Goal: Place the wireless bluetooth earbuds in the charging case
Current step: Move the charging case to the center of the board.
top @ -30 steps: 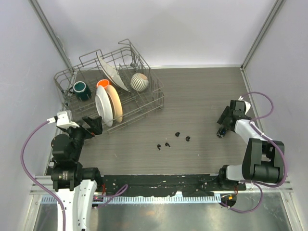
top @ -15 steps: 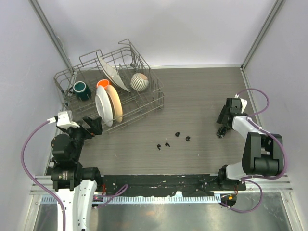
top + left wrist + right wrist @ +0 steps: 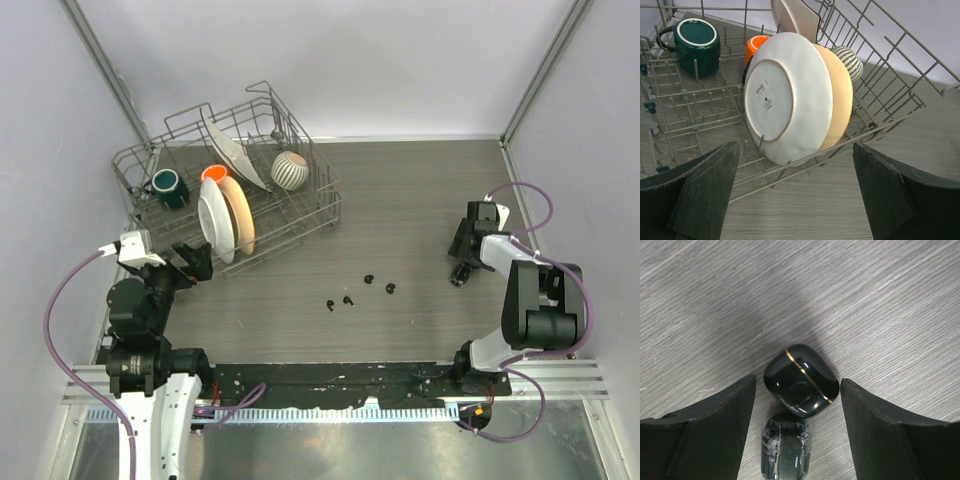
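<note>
The charging case is touching the black oblong piece and lies at a slant to my right gripper's fingers, so next I move the case clear and grip it square.
The charging case, glossy black with a thin gold seam, lies closed on the wooden table. My right gripper is open, with a finger on each side of the case and the right one touching it. In the top view that gripper is at the right side of the table and covers the case. Several tiny black earbuds lie scattered mid-table, among them one, another and a third. My left gripper is open and holds nothing, facing the dish rack.
A black oblong piece wrapped in clear film touches the case's near end. The wire dish rack at back left holds a white plate, a yellow plate, a green mug, an orange cup and a striped cup.
My right arm has swung its wrist slightly toward the back and left over the case. Its jaws have spread a little. The left arm and the earbuds have not moved.
</note>
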You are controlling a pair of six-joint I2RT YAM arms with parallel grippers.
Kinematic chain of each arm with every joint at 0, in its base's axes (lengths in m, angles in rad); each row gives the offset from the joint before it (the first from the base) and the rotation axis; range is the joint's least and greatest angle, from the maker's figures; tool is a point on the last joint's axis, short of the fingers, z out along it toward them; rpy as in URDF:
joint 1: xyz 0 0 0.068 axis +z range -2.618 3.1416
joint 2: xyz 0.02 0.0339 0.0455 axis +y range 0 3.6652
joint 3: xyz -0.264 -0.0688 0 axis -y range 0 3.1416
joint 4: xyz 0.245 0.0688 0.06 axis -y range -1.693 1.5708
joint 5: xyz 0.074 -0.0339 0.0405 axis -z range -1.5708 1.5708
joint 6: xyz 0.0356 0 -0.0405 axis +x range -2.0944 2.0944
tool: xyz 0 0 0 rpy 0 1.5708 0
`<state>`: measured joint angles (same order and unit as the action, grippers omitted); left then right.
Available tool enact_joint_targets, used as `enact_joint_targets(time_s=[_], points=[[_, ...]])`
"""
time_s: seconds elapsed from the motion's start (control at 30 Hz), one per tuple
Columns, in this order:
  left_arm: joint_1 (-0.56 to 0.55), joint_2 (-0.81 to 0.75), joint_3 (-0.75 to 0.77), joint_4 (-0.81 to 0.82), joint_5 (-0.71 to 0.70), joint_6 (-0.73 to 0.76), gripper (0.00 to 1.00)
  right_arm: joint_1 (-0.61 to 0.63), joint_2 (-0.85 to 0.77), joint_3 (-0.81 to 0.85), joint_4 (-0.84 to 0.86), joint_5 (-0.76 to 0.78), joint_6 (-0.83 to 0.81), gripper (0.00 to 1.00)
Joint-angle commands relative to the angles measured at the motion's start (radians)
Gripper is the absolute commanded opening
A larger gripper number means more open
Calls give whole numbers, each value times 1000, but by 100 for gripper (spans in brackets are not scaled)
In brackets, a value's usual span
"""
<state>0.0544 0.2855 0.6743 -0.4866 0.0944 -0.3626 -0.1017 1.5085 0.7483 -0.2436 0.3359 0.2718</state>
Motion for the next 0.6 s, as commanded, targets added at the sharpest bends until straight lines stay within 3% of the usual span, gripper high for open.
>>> enact_joint_targets(time_s=[0.0, 0.1, 0.27, 0.47, 0.57], points=[[-2, -8, 19, 22, -2, 7, 100, 5, 4, 34, 4, 28, 35, 72], [-2, -6, 19, 22, -2, 7, 100, 5, -10, 26, 4, 46, 50, 68], [-1, -6, 19, 22, -5, 7, 100, 5, -18, 17, 4, 19, 98, 51], [-2, -5, 19, 23, -5, 7, 100, 11, -48, -53, 82, -26, 337, 49], [-2, -5, 19, 22, -8, 8, 100, 54, -38, -69, 113, 27, 455, 50]])
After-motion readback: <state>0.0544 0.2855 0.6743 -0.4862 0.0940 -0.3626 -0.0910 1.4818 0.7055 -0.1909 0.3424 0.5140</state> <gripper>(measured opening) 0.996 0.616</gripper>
